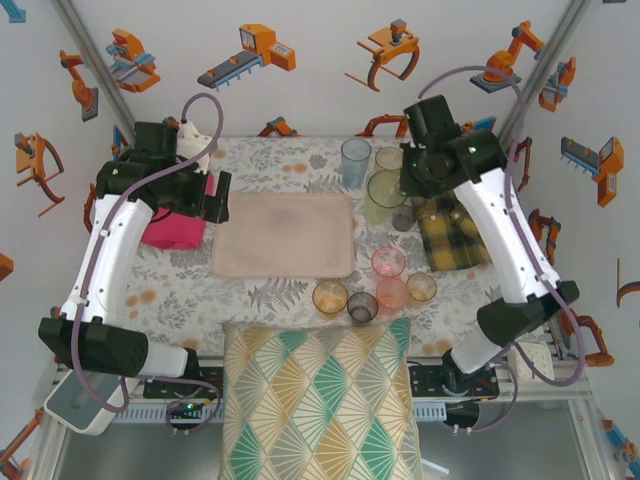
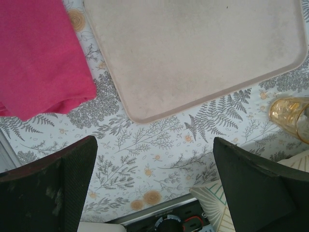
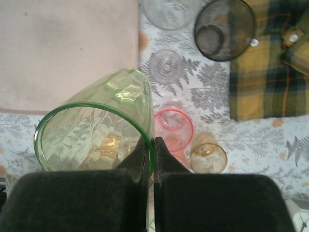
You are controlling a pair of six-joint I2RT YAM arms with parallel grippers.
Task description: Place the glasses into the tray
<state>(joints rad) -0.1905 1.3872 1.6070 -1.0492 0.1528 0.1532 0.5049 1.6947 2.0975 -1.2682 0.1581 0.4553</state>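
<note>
My right gripper keeps on toward the tray's corner [image 1: 337, 207] by the blue glass, as it is empty and the green glass [image 1: 381, 194] is upright, and lets go there once the green glass stands.
My right gripper [image 3: 152, 145] is shut on the rim of a tall green glass [image 3: 96, 130], one finger inside and one outside. That green glass [image 1: 384, 195] is just right of the pale pink-beige tray [image 1: 283, 235], which holds nothing. More glasses stand right of it: blue [image 1: 355, 160], clear [image 1: 389, 158], grey [image 1: 405, 215], pink [image 1: 388, 262], amber [image 1: 421, 287]. In front of the tray are another amber glass [image 1: 330, 297] and a grey one [image 1: 362, 307]. My left gripper [image 2: 154, 179] hangs open over the tablecloth near the tray's [image 2: 193, 53] corner.
A bright pink folded cloth [image 1: 172, 230] lies left of the tray, under the left arm. A yellow plaid cloth [image 1: 455, 235] lies at the right. A patterned cushion [image 1: 320, 400] covers the near edge between the arm bases.
</note>
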